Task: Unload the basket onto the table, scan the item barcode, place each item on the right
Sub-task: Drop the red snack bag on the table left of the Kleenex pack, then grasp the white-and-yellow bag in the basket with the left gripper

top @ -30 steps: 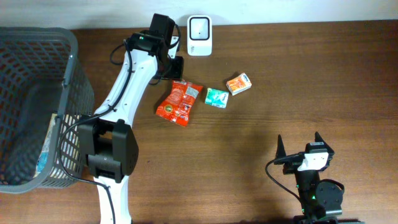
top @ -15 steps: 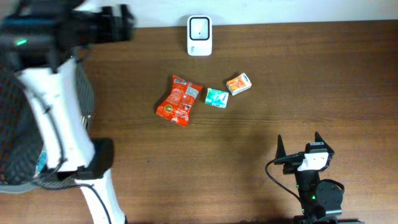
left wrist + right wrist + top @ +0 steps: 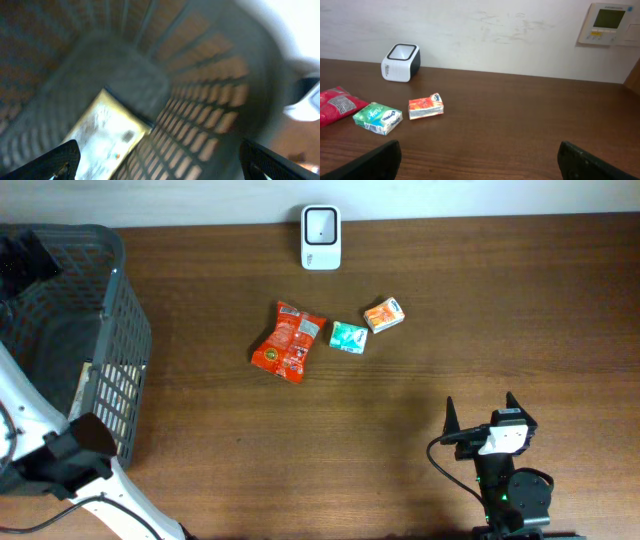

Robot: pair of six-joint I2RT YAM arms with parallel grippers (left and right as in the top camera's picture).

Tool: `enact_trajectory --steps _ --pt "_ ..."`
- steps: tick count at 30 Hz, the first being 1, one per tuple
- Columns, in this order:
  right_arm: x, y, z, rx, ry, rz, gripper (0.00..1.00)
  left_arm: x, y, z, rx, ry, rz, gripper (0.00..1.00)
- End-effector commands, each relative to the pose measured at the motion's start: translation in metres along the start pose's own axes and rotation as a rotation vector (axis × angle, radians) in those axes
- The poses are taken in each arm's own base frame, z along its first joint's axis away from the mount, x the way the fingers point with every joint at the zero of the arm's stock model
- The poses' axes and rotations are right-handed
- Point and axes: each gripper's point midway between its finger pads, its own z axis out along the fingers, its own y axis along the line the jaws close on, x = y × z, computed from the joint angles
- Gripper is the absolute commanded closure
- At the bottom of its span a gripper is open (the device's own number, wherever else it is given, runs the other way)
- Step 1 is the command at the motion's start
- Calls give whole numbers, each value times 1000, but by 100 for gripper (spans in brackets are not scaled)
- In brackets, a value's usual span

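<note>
The pale flat package (image 3: pixel 111 122) lies uncovered on the basket's bottom, so my left gripper should keep going down with its fingers open and close on the package's middle (image 3: pixel 101 142).
The white barcode scanner (image 3: pixel 321 224) (image 3: pixel 400 62) stands at the table's far edge. In front of it lie three items: a red snack packet (image 3: pixel 288 341) (image 3: pixel 335 105), a green box (image 3: pixel 348 336) (image 3: pixel 377 118) and an orange box (image 3: pixel 384 315) (image 3: pixel 426 106). My left gripper (image 3: pixel 160 167) (image 3: pixel 22 265) is over the grey basket (image 3: pixel 125 350), far left of the items, open with nothing between its fingers. Its blurred wrist view looks down on a pale flat package (image 3: pixel 105 135) on the basket floor. My right gripper (image 3: pixel 481 412) (image 3: pixel 480 167) stands open and empty near the front right, well short of the items.
The basket's mesh wall (image 3: pixel 210 100) fills the left wrist view. A wall panel (image 3: pixel 607 22) hangs behind the table at the right. Bare wood (image 3: pixel 500 310) lies between the items and the right arm.
The left arm has swung from beside the scanner and red packet far to the left, over the basket. The red packet stays on the table. The right arm has not moved.
</note>
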Motion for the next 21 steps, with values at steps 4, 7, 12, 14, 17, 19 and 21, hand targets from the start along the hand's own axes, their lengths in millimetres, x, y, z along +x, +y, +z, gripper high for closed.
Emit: enact_trajectory --steps 4,7,12,14,17,19,21 --pt "3 0 0 0 5 -4 2 42 70 43 -252 220 -78 1" --pt "3 0 0 0 5 -4 2 56 94 52 -313 288 -110 1" --pt "3 0 0 0 5 -4 2 114 116 88 -341 522 -154 1" --pt "3 0 0 0 5 -4 2 131 120 102 -346 579 -157 1" --pt "3 0 0 0 5 -4 2 155 125 118 -353 647 -162 1" --pt "3 0 0 0 5 -4 2 172 130 134 -357 684 -166 1" --pt "3 0 0 0 5 -4 2 185 135 149 -365 691 -183 1"
